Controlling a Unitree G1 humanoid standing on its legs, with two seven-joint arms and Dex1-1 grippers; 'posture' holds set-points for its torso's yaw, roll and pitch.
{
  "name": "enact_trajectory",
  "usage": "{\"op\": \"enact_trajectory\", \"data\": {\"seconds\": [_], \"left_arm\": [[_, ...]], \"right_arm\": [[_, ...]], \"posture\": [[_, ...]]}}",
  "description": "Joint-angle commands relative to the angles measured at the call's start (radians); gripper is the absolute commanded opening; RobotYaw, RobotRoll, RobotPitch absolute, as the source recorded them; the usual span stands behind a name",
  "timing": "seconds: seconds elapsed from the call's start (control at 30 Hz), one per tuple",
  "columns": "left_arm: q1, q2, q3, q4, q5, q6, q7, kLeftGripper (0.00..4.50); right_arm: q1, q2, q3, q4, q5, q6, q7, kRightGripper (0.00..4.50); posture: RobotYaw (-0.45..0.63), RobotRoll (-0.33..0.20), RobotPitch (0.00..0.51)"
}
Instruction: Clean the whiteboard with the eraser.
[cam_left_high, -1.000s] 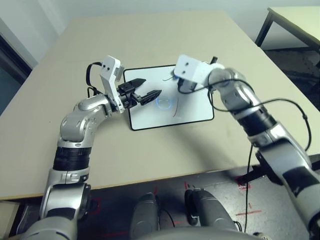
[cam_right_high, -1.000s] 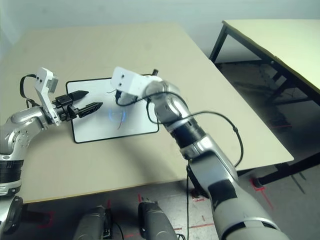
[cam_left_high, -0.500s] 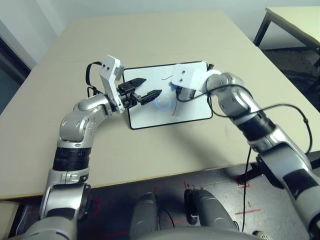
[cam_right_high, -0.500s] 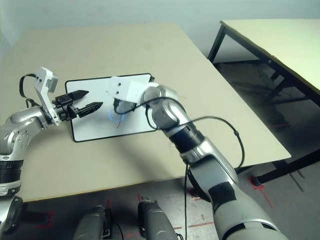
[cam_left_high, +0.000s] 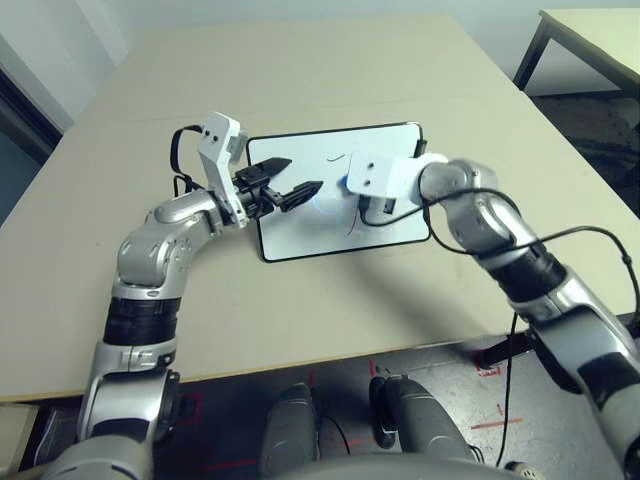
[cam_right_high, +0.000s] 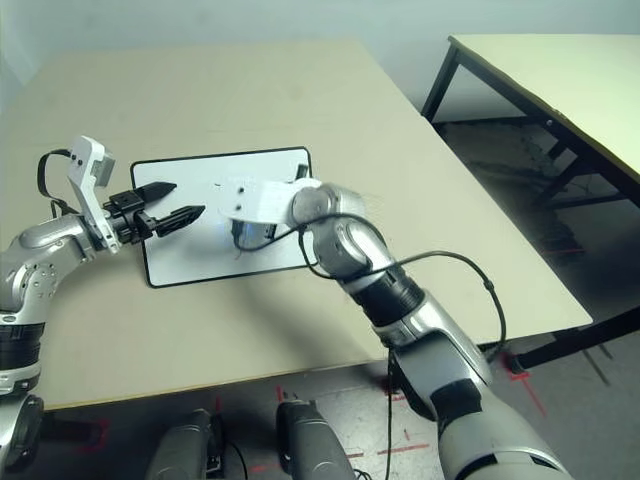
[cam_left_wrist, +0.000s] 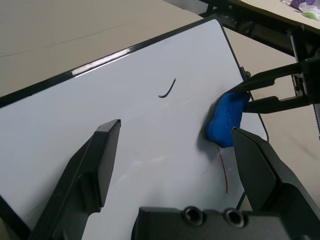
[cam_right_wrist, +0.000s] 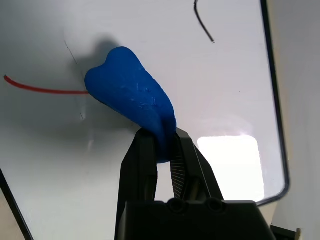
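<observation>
Next, I sweep the eraser, now by the red line and short of the black stroke (cam_left_high: 336, 157), over that stroke toward the far frame (cam_left_high: 332, 130) with my right gripper.
The whiteboard (cam_left_high: 300, 228) lies flat in the middle of the table, its black frame all around. On it are a short black stroke (cam_left_wrist: 167, 87) and a thin red line (cam_right_wrist: 40, 89). The blue eraser (cam_right_wrist: 130, 97) presses on the board's middle beside the red line, with my right gripper (cam_right_wrist: 164, 145) shut on it. From the head camera the eraser (cam_left_high: 343, 183) peeks out beside the white right wrist housing (cam_left_high: 382, 178). My left gripper (cam_left_high: 304, 174) hovers open over the board's left part, a short way from the eraser (cam_left_wrist: 227, 120) and holding nothing.
The tan table (cam_left_high: 300, 80) has free surface all around the board. A second table (cam_left_high: 600, 40) stands at the back right. A black cable (cam_left_high: 580, 235) loops off my right forearm.
My right gripper has slid the eraser across the board toward its near side, the forearm swinging with it. The left arm has stayed where it was.
</observation>
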Motion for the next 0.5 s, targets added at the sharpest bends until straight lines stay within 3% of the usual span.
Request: {"op": "enact_trajectory", "data": {"seconds": [0.03, 0.3, 0.5], "left_arm": [[-0.004, -0.003, -0.012, 0.016, 0.005, -0.007, -0.002, 4.50], [0.006, -0.005, -0.011, 0.010, 0.002, -0.008, 0.000, 4.50], [0.017, -0.001, -0.003, -0.004, -0.002, -0.002, 0.006, 4.50]], "right_arm": [[-0.035, 0.014, 0.006, 0.013, -0.017, 0.001, 0.000, 0.35], [-0.226, 0.124, -0.073, 0.287, 0.012, -0.111, -0.148, 0.35], [-0.171, 0.104, -0.038, 0.263, -0.005, -0.138, -0.108, 0.35]], "posture": [[-0.06, 0.000, 0.107], [-0.05, 0.000, 0.107], [-0.04, 0.000, 0.108]]}}
